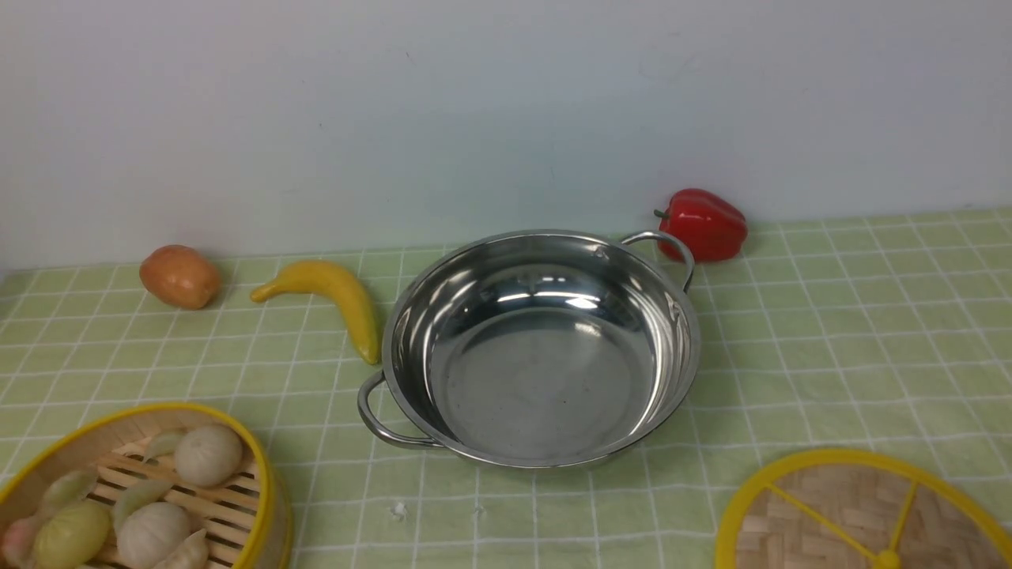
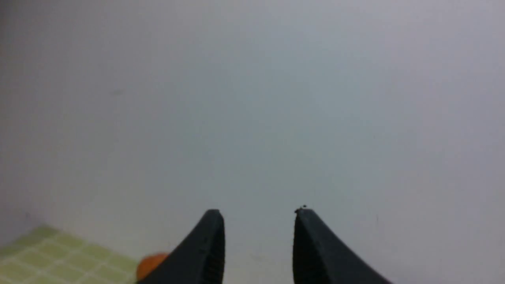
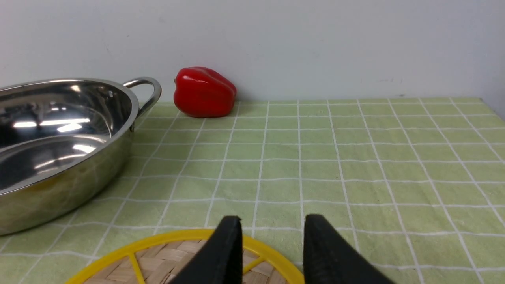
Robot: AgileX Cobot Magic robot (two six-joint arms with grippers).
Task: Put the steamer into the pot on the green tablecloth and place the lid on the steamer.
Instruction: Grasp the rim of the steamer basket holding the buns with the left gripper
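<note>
The buns and dumplings [image 1: 208,455] are lower than the steamer's high side [image 1: 271,512], so they will stay inside as the steamer tilts when I lift the steamer's rim.
The steel pot [image 1: 545,356] stands empty mid-cloth on the green tablecloth [image 1: 830,332]; it also shows in the right wrist view [image 3: 59,146]. The steamer [image 1: 142,498], with buns and dumplings inside, sits at the near left. The woven lid [image 1: 862,514] lies flat at the near right; its rim shows in the right wrist view [image 3: 173,240]. Neither gripper shows in the front view. My left gripper [image 2: 258,213] is open and empty, facing the wall. My right gripper [image 3: 272,219] is open and empty, above the lid's far edge.
A red bell pepper [image 1: 704,224] lies behind the pot's right handle; it also shows in the right wrist view [image 3: 204,92]. A yellow banana [image 1: 336,296] and an orange-brown round fruit [image 1: 180,276] lie at the back left. The white wall runs behind.
</note>
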